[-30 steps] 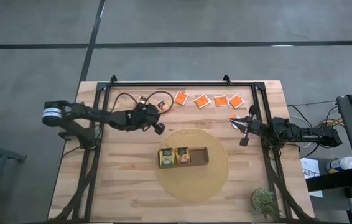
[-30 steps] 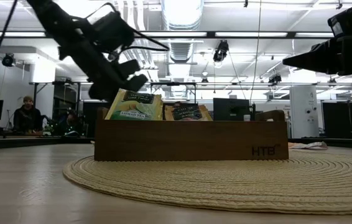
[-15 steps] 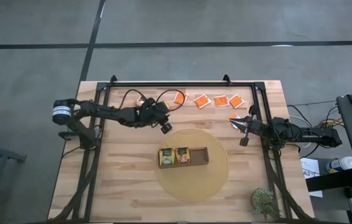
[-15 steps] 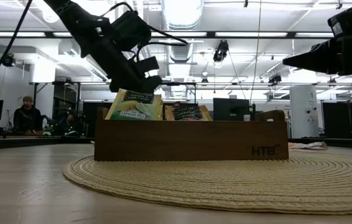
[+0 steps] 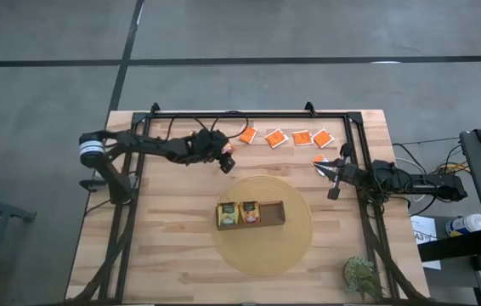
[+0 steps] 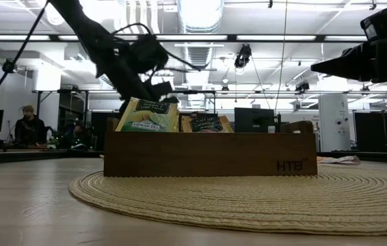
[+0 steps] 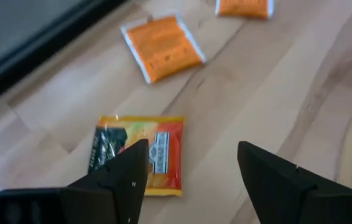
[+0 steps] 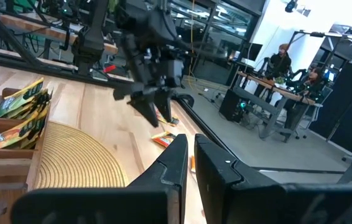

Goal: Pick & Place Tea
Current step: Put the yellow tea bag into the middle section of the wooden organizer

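Note:
The left gripper's fingers straddle the red edge [image 7: 175, 155], and the nearest orange sachet lies clear, so the left gripper should go down next until its fingers can pinch the yellow and red tea bag [image 7: 163, 152].
The tea is small square sachets. Several bright orange ones [image 5: 276, 137] lie in a row at the far side, and one more [image 5: 319, 160] is beside my right gripper. A yellow-orange sachet with a dark label [image 7: 140, 154] lies flat on the wood. My left gripper [image 7: 191, 168] hovers open just above it, partly hiding it [image 5: 223, 161]. The brown wooden tray [image 5: 272, 212] stands on a round woven mat [image 5: 262, 246] and holds a green-yellow sachet [image 5: 226, 214] and a yellow-orange one [image 5: 247, 212]. My right gripper [image 5: 327, 170] waits shut at the right.
A black metal frame [image 5: 249, 113] runs along the table's far edge and down both sides. A small potted plant [image 5: 361, 276] stands at the near right corner. People sit at desks in the room beyond the table [image 6: 29, 126].
My left gripper has moved from beside the mat toward the table's far edge and a little to the right, over the loose sachets. Its fingers have opened partly on the way. My right gripper has kept still.

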Robot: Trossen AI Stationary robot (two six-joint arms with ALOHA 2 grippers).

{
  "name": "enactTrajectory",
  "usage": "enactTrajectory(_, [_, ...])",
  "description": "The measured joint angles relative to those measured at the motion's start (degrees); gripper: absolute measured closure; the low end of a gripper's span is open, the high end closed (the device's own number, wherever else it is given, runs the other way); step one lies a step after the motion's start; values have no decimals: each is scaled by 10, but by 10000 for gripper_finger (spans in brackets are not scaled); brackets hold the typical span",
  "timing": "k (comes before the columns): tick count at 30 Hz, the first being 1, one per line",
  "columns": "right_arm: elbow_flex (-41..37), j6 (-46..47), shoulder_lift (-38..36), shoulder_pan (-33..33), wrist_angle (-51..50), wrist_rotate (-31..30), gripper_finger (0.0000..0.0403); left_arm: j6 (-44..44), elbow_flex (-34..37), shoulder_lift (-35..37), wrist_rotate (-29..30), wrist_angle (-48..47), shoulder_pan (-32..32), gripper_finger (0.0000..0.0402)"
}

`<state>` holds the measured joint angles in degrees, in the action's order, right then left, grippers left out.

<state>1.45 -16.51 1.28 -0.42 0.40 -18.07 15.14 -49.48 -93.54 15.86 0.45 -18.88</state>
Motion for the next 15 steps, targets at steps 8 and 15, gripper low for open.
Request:
enactTrajectory(8, [0, 0, 0, 0, 0, 0, 376, 10, -40, -78, -4, 0, -13, 164])
enactTrajectory(15, [0, 0, 0, 0, 0, 0, 376, 15, -95, -154, -1, -8, -21, 164])
